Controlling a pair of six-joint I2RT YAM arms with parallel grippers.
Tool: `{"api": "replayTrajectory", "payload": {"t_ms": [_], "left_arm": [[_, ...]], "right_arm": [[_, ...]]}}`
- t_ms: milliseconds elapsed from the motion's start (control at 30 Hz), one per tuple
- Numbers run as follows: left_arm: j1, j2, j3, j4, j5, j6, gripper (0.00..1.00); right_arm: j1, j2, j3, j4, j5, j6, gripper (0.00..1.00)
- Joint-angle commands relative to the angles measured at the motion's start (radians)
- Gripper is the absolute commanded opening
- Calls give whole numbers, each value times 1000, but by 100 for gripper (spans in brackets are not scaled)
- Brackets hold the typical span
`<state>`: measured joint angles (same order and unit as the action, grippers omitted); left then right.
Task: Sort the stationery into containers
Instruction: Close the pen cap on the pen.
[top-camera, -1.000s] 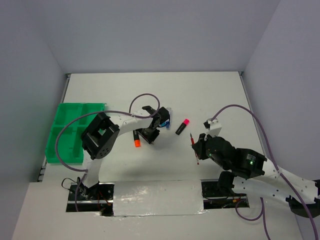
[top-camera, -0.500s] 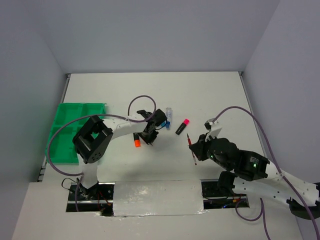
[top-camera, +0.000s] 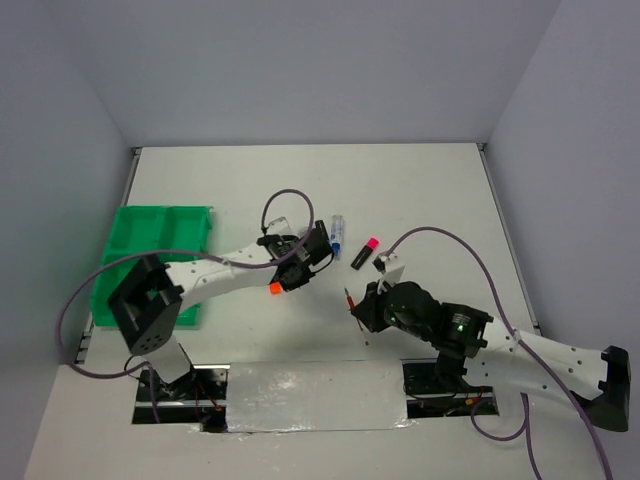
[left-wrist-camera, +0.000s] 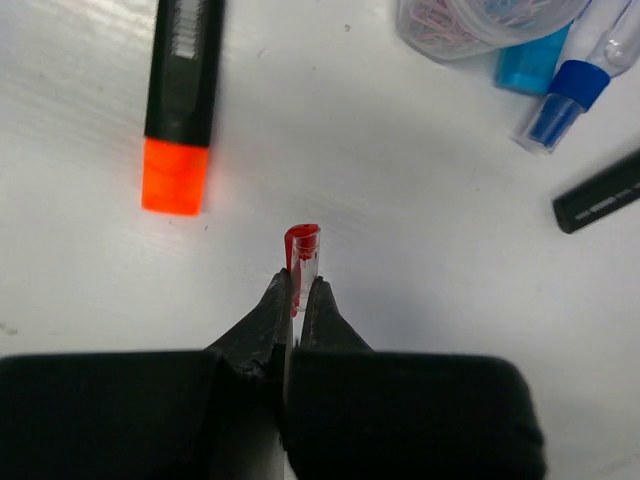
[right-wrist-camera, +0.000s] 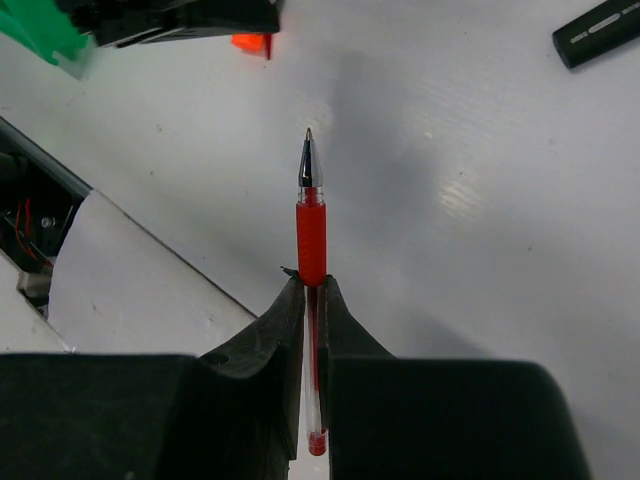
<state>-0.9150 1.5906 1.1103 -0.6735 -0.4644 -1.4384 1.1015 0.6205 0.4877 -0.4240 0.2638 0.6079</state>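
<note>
The clear pen cap is out of line with the uncapped red pen, so the robot's left gripper needs to turn the cap toward the pen's tip before sorting.
My left gripper is shut on a small clear pen cap with a red tip, just above the table; in the top view it hovers beside the orange-black highlighter. A blue-capped marker and the pink-black highlighter lie to its right. My right gripper is shut on a thin uncapped red pen, tip pointing away from the wrist. The green tray lies at the far left.
A clear round tub of small clips and a teal piece lie by the marker. The black highlighter body shows at the right wrist view's top right. A taped sheet covers the near edge between the arm bases.
My right arm has moved left and nearer with the red pen. My left arm's elbow has swung far left; its gripper stays near the orange highlighter.
</note>
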Motion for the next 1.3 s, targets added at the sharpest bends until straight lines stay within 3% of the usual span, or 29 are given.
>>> {"api": "replayTrajectory", "payload": {"t_ms": [0,100,300,433,533,700,867,1133,1267], "left_arm": [[-8,144,103,-128,-40,104,0],[-33,198,129,-161,-51,131,0],[-39,233,80,-40,7,269,0],[-56,116,-21,78,32,280,0],[-56,-33,-75,149,40,277,0],[-68,-274,-133,330,35,279,0],[-71,-475,-223,472,67,276,0],[-71,-699,-423,793,141,368,0],[-71,-719,-437,828,171,409,0]], "right_arm": [[-2,27,15,107,-26,29,0],[-2,-2,37,58,1,35,0],[-2,-135,115,-142,138,49,0],[-2,-217,112,-148,114,32,0],[-2,-199,65,-78,60,42,0],[-3,-102,-133,310,-150,108,0],[3,-22,-250,709,-259,121,0],[5,33,-167,717,-256,87,0],[4,38,-166,766,-259,101,0]]}}
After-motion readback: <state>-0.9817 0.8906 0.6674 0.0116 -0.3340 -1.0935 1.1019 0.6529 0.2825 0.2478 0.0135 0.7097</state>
